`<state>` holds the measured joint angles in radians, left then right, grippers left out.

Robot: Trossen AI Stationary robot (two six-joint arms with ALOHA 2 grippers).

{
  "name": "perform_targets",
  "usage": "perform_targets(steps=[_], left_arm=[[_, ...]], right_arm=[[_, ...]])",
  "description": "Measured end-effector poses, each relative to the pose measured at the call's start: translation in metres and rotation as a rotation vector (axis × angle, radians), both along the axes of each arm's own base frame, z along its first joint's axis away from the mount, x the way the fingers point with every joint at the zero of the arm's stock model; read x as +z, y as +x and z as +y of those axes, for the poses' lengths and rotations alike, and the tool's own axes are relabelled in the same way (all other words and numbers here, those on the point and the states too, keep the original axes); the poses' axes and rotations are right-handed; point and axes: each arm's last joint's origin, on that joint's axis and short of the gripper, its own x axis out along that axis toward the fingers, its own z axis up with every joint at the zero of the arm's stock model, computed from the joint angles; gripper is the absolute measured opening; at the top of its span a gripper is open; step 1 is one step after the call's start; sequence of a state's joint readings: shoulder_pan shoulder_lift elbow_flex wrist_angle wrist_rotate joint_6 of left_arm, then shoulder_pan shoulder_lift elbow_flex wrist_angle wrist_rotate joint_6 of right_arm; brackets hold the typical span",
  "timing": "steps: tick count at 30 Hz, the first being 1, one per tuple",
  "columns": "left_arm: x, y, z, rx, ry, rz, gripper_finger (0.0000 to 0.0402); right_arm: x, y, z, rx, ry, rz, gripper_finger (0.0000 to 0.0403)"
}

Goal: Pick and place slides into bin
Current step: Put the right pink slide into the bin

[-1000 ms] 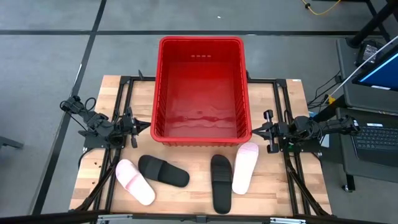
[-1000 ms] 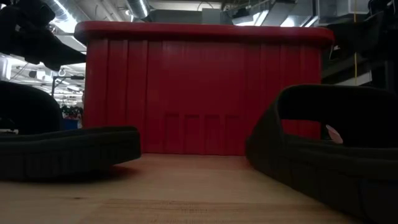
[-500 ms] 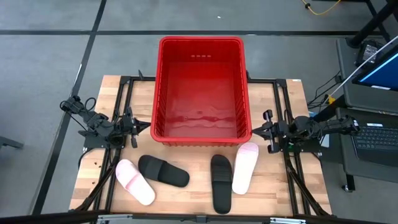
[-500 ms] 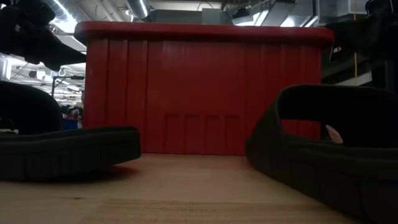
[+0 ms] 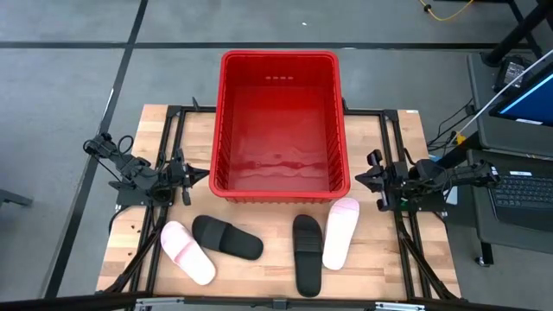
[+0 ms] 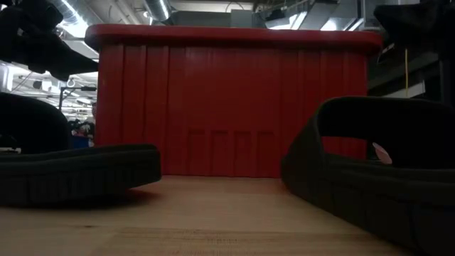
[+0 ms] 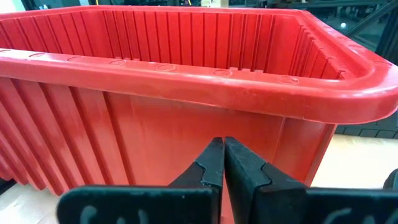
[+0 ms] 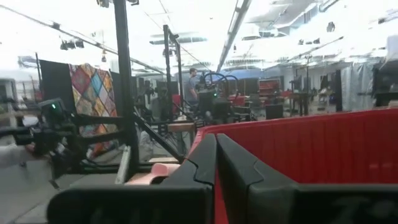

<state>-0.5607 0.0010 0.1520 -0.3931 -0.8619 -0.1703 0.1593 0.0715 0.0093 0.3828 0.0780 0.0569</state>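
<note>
My left gripper needs to rise clear and swing over the black slide (image 5: 227, 237) nearest it, because it is facing the red bin's side (image 5: 212, 175) below the bin's rim.
The red bin (image 5: 278, 121) stands at the table's far middle, with nothing in it. Four slides lie in a row along the near edge, soles down: a pink one (image 5: 187, 251), a black one (image 5: 227, 237), a black one (image 5: 307, 253) and a pink one (image 5: 340, 231). My left gripper (image 5: 204, 175) hangs shut beside the bin's near left corner and faces the bin's wall (image 7: 186, 134). My right gripper (image 5: 356, 180) hangs shut beside the bin's near right corner and is tipped slightly upward; its view looks over the bin's rim (image 8: 292, 127).
A black metal frame (image 5: 390, 138) runs along the table around the bin. A desk with a laptop (image 5: 527, 181) stands past the table's right edge. Bare wood (image 5: 268, 276) lies between and in front of the slides. A person stands far off in the room (image 8: 193, 84).
My right gripper has risen, drawn back slightly and tipped its tips upward, staying beside the bin's near right corner. Nothing else has moved.
</note>
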Motion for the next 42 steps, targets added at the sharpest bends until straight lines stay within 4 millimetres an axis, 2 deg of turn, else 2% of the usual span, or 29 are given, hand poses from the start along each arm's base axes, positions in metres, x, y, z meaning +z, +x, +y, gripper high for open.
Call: perform_targets(steps=[3,6,12,26,36,42], left_arm=[[0.001,0.0,0.0,0.0,-0.008,-0.009,0.0009],[0.005,0.001,-0.001,0.0,-0.089,-0.067,0.0008],[0.011,0.002,-0.001,0.015,-0.216,-0.153,0.0007],[0.012,0.002,-0.001,0.01,-0.217,-0.159,0.0008],[0.013,-0.004,0.01,0.427,-0.048,-0.176,0.0005],[0.013,-0.005,0.01,0.458,-0.055,-0.186,0.0006]], right_arm=[[0.0,0.0,0.0,0.022,0.066,0.005,0.0016],[0.0,0.0,0.0,0.03,0.112,0.008,0.0016],[-0.002,0.001,0.0,0.028,0.111,0.028,0.0016],[-0.003,0.001,0.0,0.002,0.037,0.035,0.0016],[-0.006,0.002,-0.001,-0.03,0.045,0.067,0.0016],[-0.006,0.002,-0.001,-0.024,0.066,0.072,0.0016]])
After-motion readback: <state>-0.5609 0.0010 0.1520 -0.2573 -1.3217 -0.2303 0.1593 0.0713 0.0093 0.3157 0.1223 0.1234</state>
